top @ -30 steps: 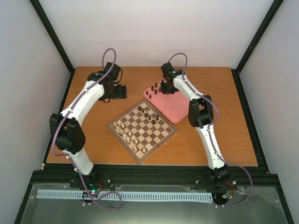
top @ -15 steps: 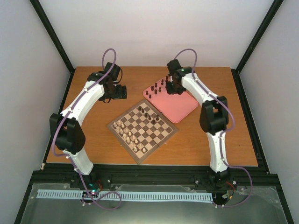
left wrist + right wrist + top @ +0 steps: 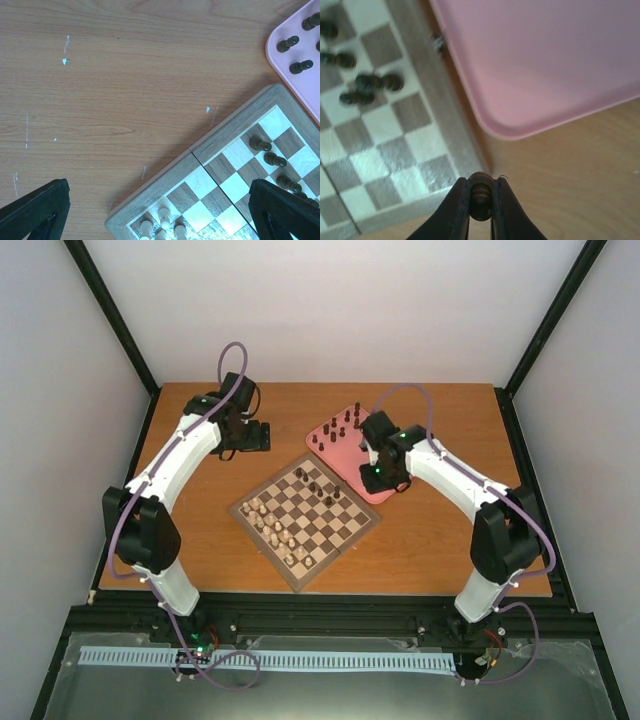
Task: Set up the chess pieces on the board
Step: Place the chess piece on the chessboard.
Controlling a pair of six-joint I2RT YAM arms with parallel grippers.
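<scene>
The light square [image 3: 382, 123] beside the end dark pawn [image 3: 357, 97] is empty, so the robot's right gripper should go on moving its upright dark pawn there until that pawn's base sits on the square.
The board [image 3: 330, 530] lies diamond-wise at the table's middle. Several dark chess pieces [image 3: 318, 488] stand on its far side, and more stand on the pink tray [image 3: 345, 455] at its far left [image 3: 340, 428]. My right gripper [image 3: 378, 475] hovers over the tray's near corner beside the board's edge. In the right wrist view it [image 3: 481, 187] is shut on one dark chess piece [image 3: 481, 197], with the board [image 3: 410, 145] to the left and the tray [image 3: 540, 60] above. My left gripper [image 3: 262, 436] hangs open beyond the board's far-left edge, its fingers [image 3: 37, 212] spread wide with nothing between them.
Pale chessmen [image 3: 275, 530] fill the board's near-left rows; a few [image 3: 165, 222] show at the corner in the left wrist view. That view also holds dark pieces on the board [image 3: 267, 152] and on the tray [image 3: 295, 55]. Bare wood table lies to the left.
My right arm has swung from the tray's far side down to its near corner by the board, staying shut. The left arm has not moved.
</scene>
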